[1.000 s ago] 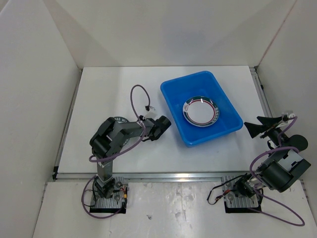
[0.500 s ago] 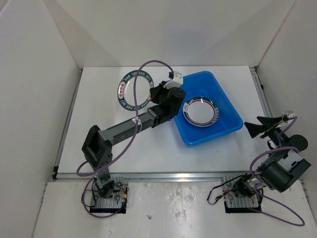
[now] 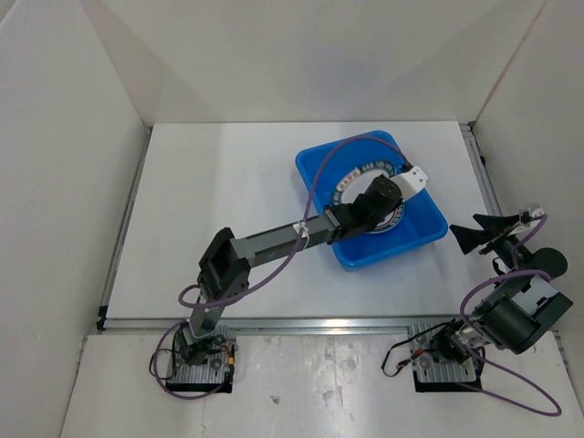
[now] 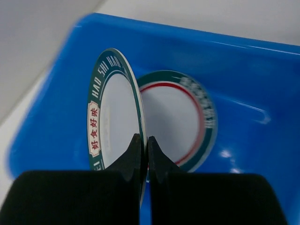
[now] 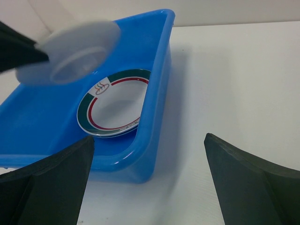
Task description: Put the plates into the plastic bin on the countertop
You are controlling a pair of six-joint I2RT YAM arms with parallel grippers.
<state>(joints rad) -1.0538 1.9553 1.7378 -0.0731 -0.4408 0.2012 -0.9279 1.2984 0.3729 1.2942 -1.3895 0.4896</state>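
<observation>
The held plate [image 4: 115, 112] is hanging above the flat plate [image 4: 172, 122] and clear of the bin's sides, so the robot's left gripper should go on lowering until the two plates touch, then let go.
My left gripper [image 3: 367, 195] reaches over the blue plastic bin [image 3: 315, 162] and is shut on the rim of a plate [image 4: 110, 112], held on edge above the bin floor. In the left wrist view its fingertips [image 4: 142, 139] pinch the dark green rim. A second plate [image 4: 180, 122] with a red inner ring lies flat in the bin, also seen in the right wrist view [image 5: 115, 110]. The held plate shows blurred in that view [image 5: 75, 54]. My right gripper [image 3: 478, 235] is open and empty above the white countertop [image 3: 210, 182], right of the bin. A third plate is not in view.
White walls stand on three sides of the countertop. A metal rail [image 3: 274, 321] runs along the near edge. The bin's near right corner [image 5: 152, 140] lies just ahead of my right fingers. The left arm's purple cable loops over the bin.
My left arm has swung right with the plate, from above the left middle of the countertop to over the bin. The right arm has not moved.
</observation>
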